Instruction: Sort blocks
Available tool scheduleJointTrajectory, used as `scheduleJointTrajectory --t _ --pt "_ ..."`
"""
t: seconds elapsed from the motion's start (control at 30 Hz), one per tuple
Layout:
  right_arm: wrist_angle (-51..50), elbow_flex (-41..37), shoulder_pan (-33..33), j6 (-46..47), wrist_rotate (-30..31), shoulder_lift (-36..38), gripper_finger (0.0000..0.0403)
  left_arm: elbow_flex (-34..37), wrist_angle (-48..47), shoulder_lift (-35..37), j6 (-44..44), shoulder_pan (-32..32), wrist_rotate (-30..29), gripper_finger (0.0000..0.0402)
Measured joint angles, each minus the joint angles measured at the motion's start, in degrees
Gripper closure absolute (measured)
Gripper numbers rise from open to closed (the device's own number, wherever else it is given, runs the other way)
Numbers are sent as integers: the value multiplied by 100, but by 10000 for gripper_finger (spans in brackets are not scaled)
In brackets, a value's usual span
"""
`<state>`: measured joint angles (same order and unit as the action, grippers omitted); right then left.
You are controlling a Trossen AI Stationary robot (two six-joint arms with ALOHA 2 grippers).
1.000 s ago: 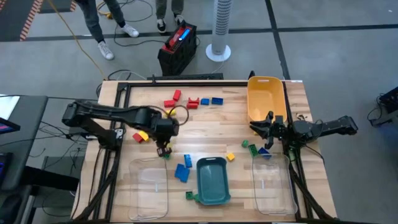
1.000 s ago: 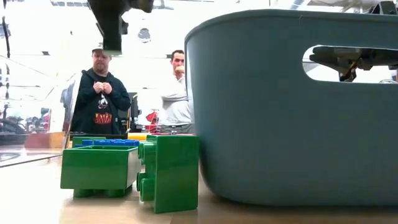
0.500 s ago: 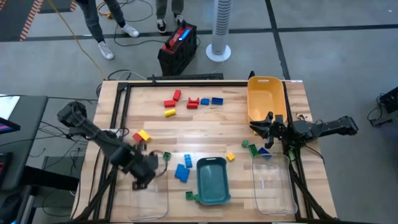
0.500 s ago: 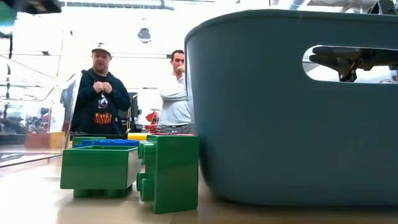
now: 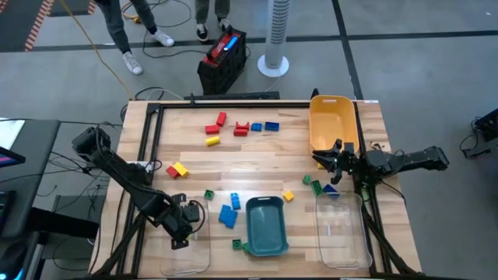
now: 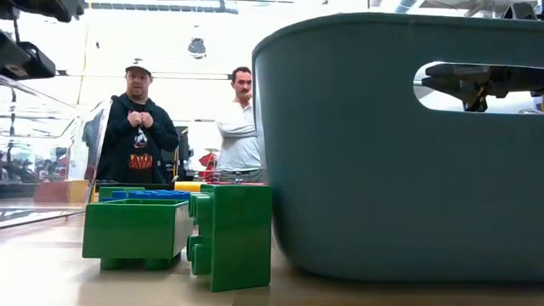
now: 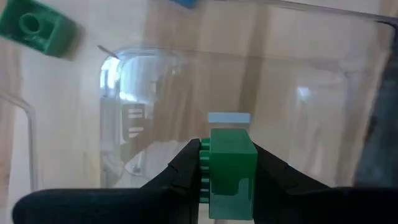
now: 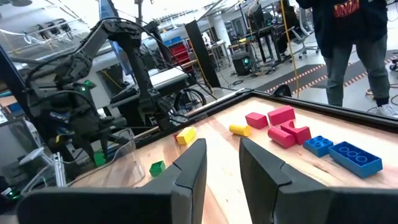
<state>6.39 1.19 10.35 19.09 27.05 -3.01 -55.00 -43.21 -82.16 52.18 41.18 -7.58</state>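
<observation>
The robot's left gripper has the green block (image 7: 231,163) over the clear bin's empty bottom (image 5: 193,257), so it should keep going down until the block sits inside the bin's sides, then let the block go.
Small red, yellow, green and blue blocks lie scattered on the wooden table (image 5: 257,167). My left gripper (image 5: 183,225) hangs over the left clear bin (image 5: 187,241), shut on a green block (image 7: 231,165). Another green block (image 5: 208,194) rests flat on the table just beyond that bin. My right gripper (image 5: 323,159) waits open at the table's right side beside the yellow bin (image 5: 333,124), near a green block (image 5: 311,184) and a blue block (image 5: 331,189). In the low view two green blocks (image 6: 136,228) stand before the teal bin (image 6: 399,144). My left gripper pinches the green block between its two fingers (image 7: 180,171). One finger sits on the studded face (image 7: 204,163) and the other on the opposite face (image 7: 252,158). The fingers come from above, pointing down. The block is lifted clear above the clear bin's floor.
The teal bin (image 5: 266,225) sits at the near edge between the two clear bins, the right one (image 5: 340,233) in front of my right arm. Red, blue and yellow blocks (image 5: 241,128) lie near the far edge. People stand beyond the table (image 6: 140,127).
My left arm has swung from the table's middle toward the near left corner, carrying the green block, and now hangs over the left clear bin. My right arm has kept still.
</observation>
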Motion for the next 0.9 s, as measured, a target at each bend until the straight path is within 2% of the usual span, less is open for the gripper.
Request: scheduleJointTrajectory --t 0.3,0.6,0.67,0.8,0.9 --pt "-20 0 0 1 10 2 294 -123 186 -1152 -127 -38 138 319" --pt "-34 0 0 49 20 1 294 -160 411 -1273 -256 -102 391 319" --pt "-41 0 0 57 20 2 294 -160 468 -1271 -289 -101 405 302" --pt "-39 0 0 55 22 0 294 -162 584 -1271 -351 -100 411 233" --pt "-39 0 0 55 22 2 294 -162 566 -1271 -348 -107 430 208"
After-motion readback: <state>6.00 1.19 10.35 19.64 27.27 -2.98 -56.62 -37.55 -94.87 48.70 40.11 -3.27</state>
